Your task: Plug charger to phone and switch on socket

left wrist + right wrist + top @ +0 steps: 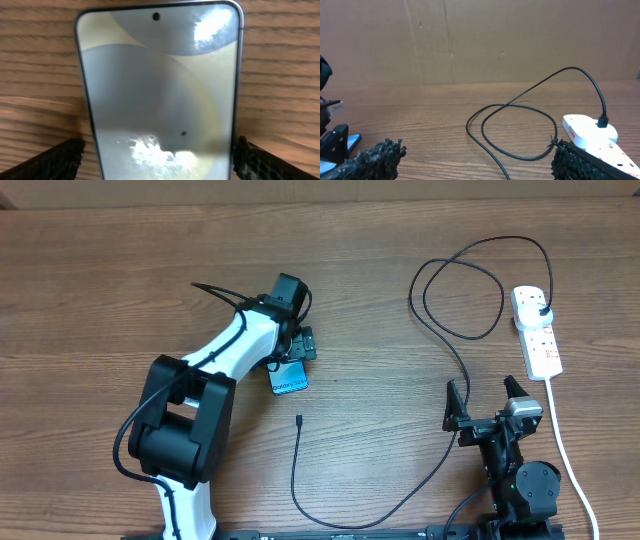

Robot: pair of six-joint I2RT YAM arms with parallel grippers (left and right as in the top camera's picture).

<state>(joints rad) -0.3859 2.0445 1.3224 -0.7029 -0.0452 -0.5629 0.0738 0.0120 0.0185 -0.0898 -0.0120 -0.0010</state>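
I should use my left gripper to move the phone (289, 377) toward the middle and grip it there before the charger goes in, because the phone lies far from my right gripper.
The phone (291, 383) lies screen up on the wooden table and fills the left wrist view (160, 85). My left gripper (298, 352) (159, 165) stands open and straddles the phone's middle, with one finger (57, 160) on each side of it. The charger (295, 465) is a thin black cable. Its connector tip (299, 420) lies just below the phone, and its plug (541, 310) (603, 121) sits in the white socket (537, 330) (590, 135) at the right. My right gripper (487, 402) (477, 165) is open and holds nothing, left of the socket.
The cable makes a wide loop (460, 285) (520, 130) on the table between the two arms. The socket's white cord (565, 442) runs down the right side towards the front edge. A brown cardboard wall (480, 40) stands behind the table.
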